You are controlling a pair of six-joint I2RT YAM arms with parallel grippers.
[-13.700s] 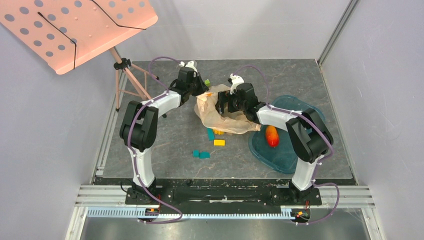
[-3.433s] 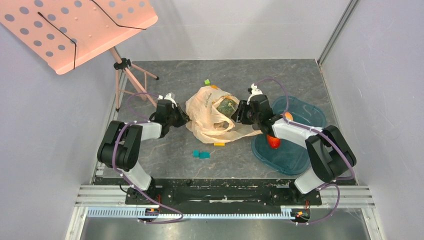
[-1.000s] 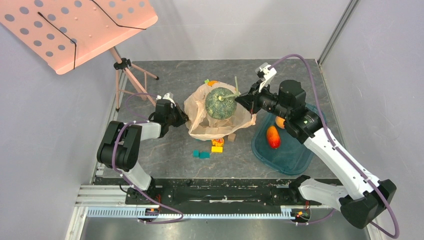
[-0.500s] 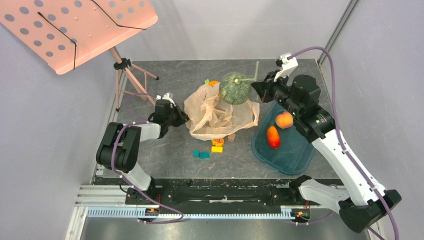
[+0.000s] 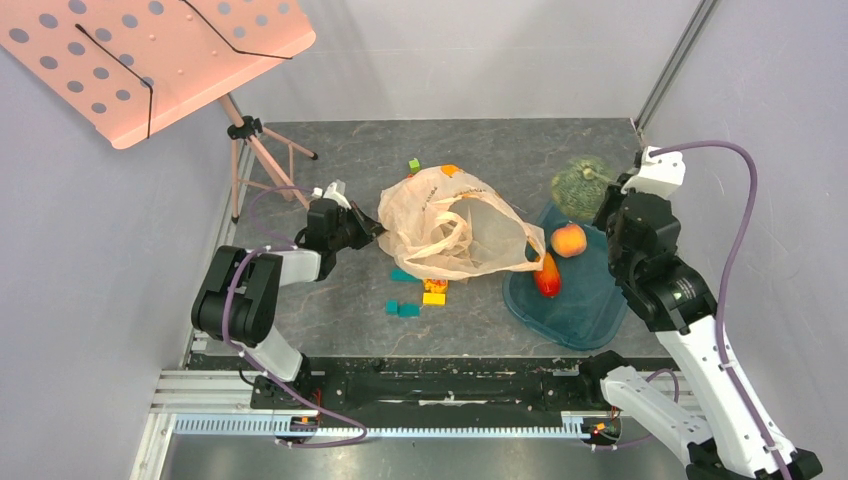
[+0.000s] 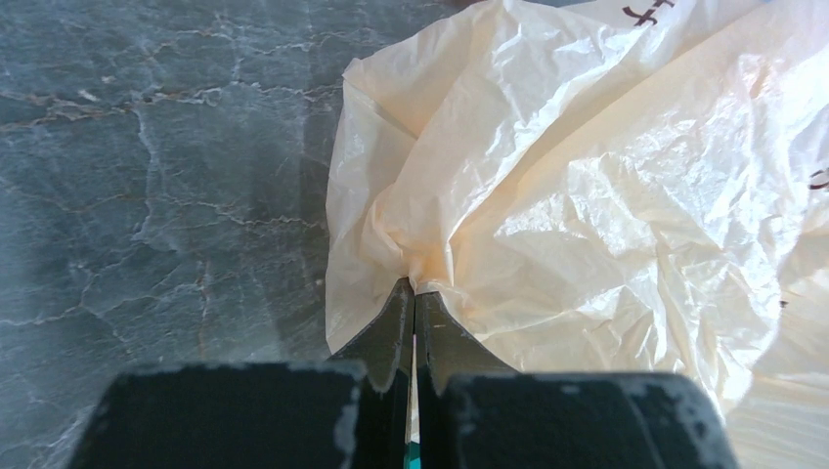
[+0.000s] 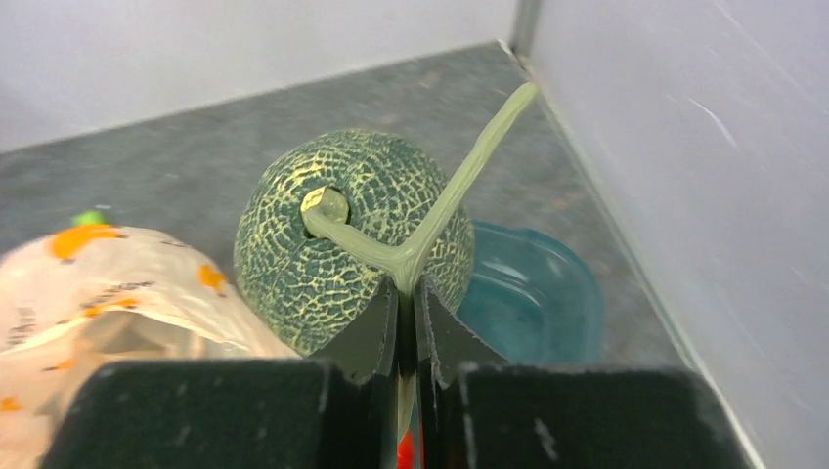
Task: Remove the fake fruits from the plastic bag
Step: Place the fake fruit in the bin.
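Observation:
I should now lower the netted green fruit (image 5: 580, 188) with my right gripper to the tray's open bottom (image 5: 585, 298) until it rests, because the fruit hangs by its stem clear of the bag.
The plastic bag (image 5: 450, 225) lies crumpled and slack on the table's middle, pale peach with orange marks. My left gripper (image 5: 372, 228) is shut on the bag's left edge; the left wrist view shows the film (image 6: 587, 195) bunched between the closed fingertips (image 6: 414, 288). My right gripper (image 5: 603, 186) is shut on the pale green stem (image 7: 459, 186) of the netted green fruit (image 5: 578, 185), which hangs in the air over the far end of the teal tray (image 5: 580, 310). The orange-red oval fruit (image 5: 546, 275) lies in the tray at its left rim.
A peach-coloured round fruit (image 5: 568, 240) also sits in the tray. Small teal (image 5: 405, 309) and yellow (image 5: 434, 298) blocks lie in front of the bag, a green one (image 5: 413, 165) behind it. The right wall stands close to my right arm. A pink music stand (image 5: 150, 50) is at far left.
My right arm has carried the green fruit by its stem from above the bag rightward to over the tray's far end. The bag has slumped flatter. The left gripper has meanwhile moved only slightly to the right.

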